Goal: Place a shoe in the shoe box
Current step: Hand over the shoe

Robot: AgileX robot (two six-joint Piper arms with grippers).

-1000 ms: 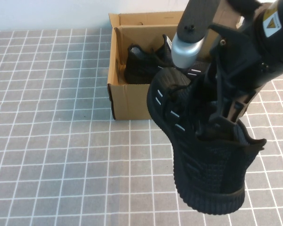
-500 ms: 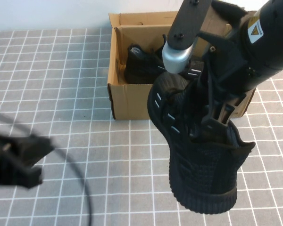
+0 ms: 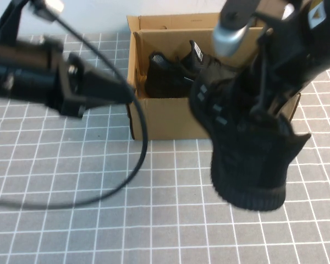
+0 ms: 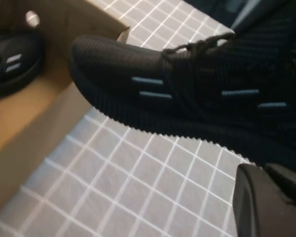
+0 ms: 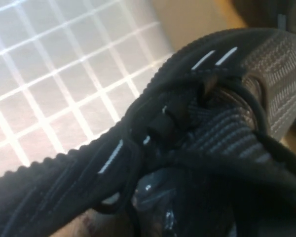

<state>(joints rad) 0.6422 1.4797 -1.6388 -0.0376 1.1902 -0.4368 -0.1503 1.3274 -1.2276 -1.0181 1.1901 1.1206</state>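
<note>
The held sneaker's heel faces toward me, across the long box. My right gripper needs to turn the sneaker's toe to my left gripper, which will set the sneaker down lengthwise.
The brown cardboard shoe box stands open at the back middle of the table. One black sneaker lies inside it. My right gripper is shut on the collar of the second black sneaker and holds it in the air, toe toward the box's front wall, heel toward me. This shoe fills the right wrist view and crosses the left wrist view, beside the box wall. My left gripper reaches in from the left and hovers by the box's front left corner.
The table is grey tile with a white grid. The left arm's black cable loops low over the table in front of the box's left corner. A white wall runs behind the box.
My left arm has swung in from the lower left up to the box's left corner. My right gripper has carried the shoe a little to the right, nearer the box.
</note>
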